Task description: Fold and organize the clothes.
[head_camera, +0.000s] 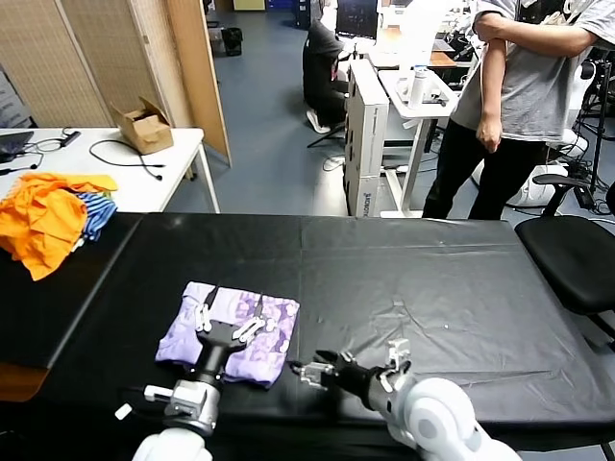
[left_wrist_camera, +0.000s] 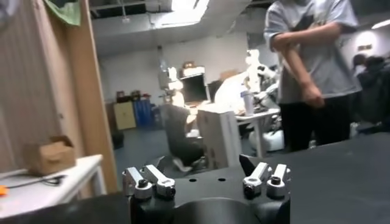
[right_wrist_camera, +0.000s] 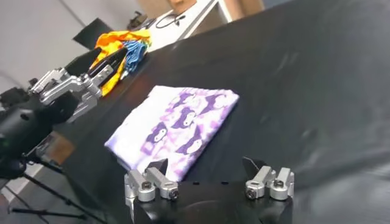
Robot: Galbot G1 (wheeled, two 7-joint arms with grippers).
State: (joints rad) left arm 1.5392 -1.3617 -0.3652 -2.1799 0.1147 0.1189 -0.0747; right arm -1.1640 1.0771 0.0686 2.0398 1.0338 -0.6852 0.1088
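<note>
Next, my right gripper grabs the folded T-shirt (head_camera: 274,331) by its near corner (head_camera: 267,381) and pulls it straight toward the middle, because it lies crooked to the table's near edge.
The clothes are one pale lavender T-shirt (head_camera: 240,336) with a purple print. It lies folded into a small rectangle on the near left part of the black table (head_camera: 432,288). My left gripper (head_camera: 228,322) hovers over the shirt's middle, open, with nothing between its fingers. In the left wrist view this gripper (left_wrist_camera: 206,164) faces the room and the shirt is out of sight. My right gripper (head_camera: 351,363) is open just right of the shirt's near corner. The right wrist view shows the shirt (right_wrist_camera: 177,122) ahead of the open right gripper (right_wrist_camera: 207,165).
An orange and blue-striped heap (head_camera: 53,216) lies at the table's far left. A white table with a cardboard box (head_camera: 144,125) stands behind it. A person (head_camera: 519,96) stands beyond the far edge, and an office chair (head_camera: 577,254) is at the right.
</note>
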